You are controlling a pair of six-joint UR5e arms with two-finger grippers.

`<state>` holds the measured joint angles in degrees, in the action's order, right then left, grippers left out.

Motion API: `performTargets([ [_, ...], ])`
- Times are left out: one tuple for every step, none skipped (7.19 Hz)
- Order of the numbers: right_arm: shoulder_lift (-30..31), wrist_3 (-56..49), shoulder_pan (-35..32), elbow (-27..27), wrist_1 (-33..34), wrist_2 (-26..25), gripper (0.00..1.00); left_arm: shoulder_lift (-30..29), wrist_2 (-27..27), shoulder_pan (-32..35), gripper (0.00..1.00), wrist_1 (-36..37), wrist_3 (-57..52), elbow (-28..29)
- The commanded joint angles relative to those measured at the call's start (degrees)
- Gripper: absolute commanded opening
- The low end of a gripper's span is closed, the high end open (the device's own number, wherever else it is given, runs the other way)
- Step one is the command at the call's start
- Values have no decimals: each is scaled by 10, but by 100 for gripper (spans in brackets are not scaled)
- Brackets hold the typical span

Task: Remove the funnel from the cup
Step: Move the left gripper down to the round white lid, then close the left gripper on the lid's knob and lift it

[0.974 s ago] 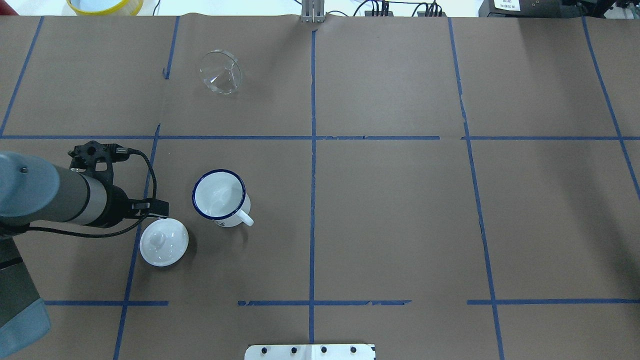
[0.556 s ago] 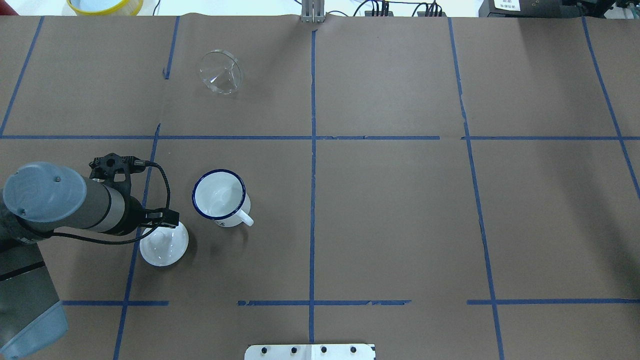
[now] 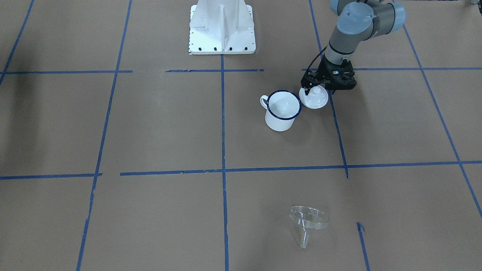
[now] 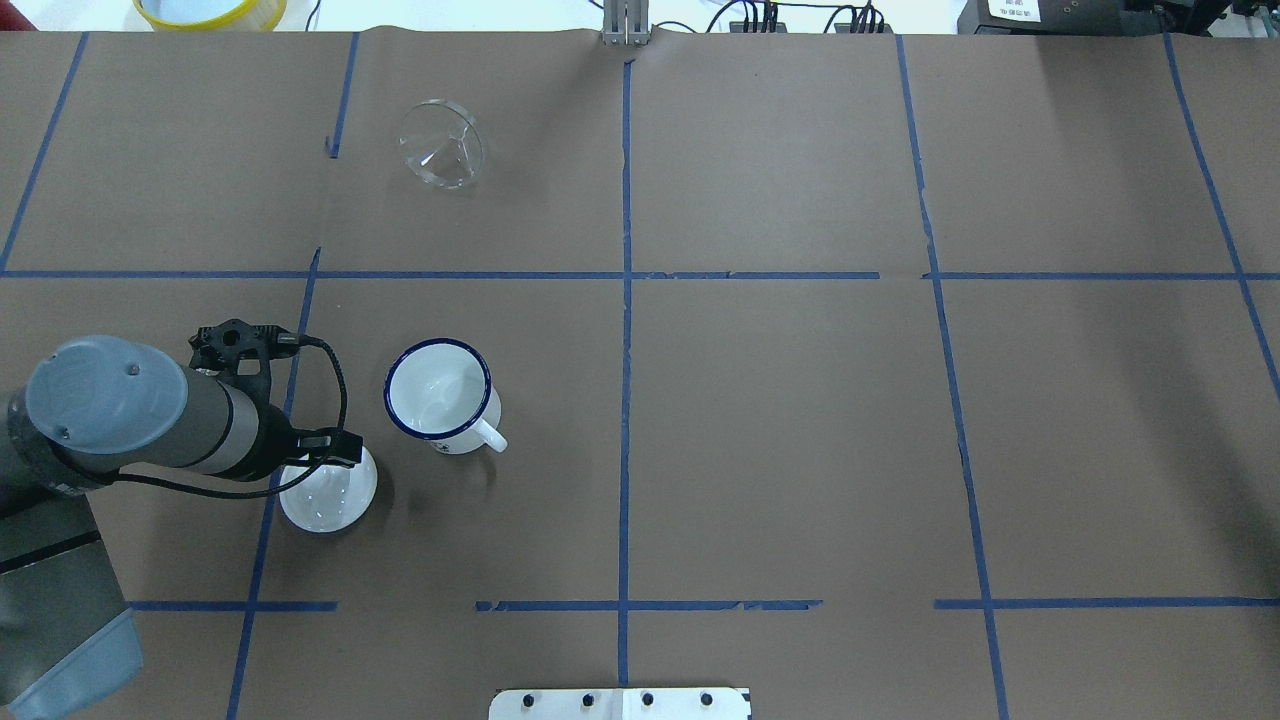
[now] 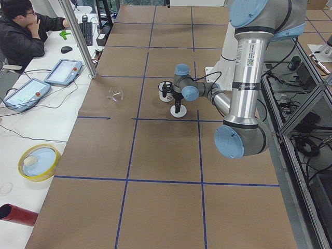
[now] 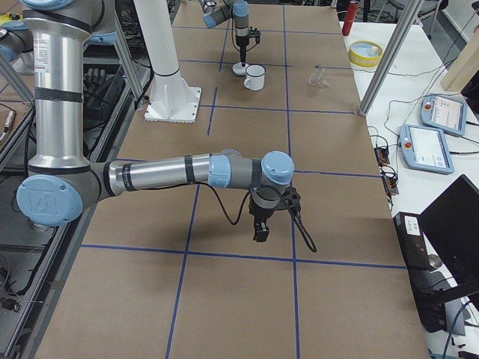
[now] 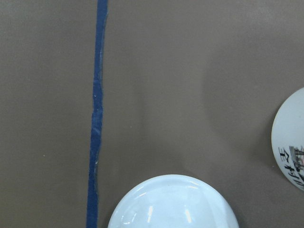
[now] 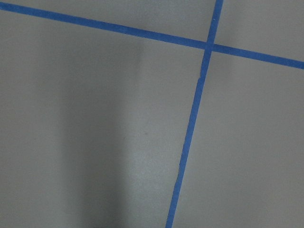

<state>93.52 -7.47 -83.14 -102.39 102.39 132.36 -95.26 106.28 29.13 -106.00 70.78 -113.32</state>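
My gripper will lower the white domed lid, and the lid will sit inside the cup's dark blue rim because it looks a little narrower than the rim.
The clear funnel lies on its side on the table, far from the cup, with its spout on the paper; it also shows in the front view. The white cup with a dark blue rim stands upright and empty. My left gripper hangs just above the white domed lid beside the cup, its fingers looking spread around the knob. My right gripper shows only in the exterior right view, far from these things, and I cannot tell whether it is open or shut.
The left wrist view shows the lid's rim at the bottom and the cup's side at the right edge. A yellow-rimmed bowl sits beyond the table's far left. Blue tape lines cross the brown paper.
My left arm has swung over the lid, and the wrist now covers part of it. The cup and the funnel have not moved.
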Motion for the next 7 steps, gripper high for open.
performTargets([
  [0,0,0,0,0,0,100,0,0,-4,90,0,1,-1],
  [0,0,0,0,0,0,100,-2,1,-5,90,0,1,-1],
  [0,0,0,0,0,0,100,-6,1,-6,89,1,1,-1],
  [0,0,0,0,0,0,100,-6,1,-7,81,2,1,-1],
  [0,1,0,0,0,0,100,-6,1,-7,71,3,1,-1],
  [0,0,0,0,0,0,100,-6,1,-7,70,3,1,-1],
  [0,0,0,0,0,0,100,-5,1,-7,69,4,1,-1],
])
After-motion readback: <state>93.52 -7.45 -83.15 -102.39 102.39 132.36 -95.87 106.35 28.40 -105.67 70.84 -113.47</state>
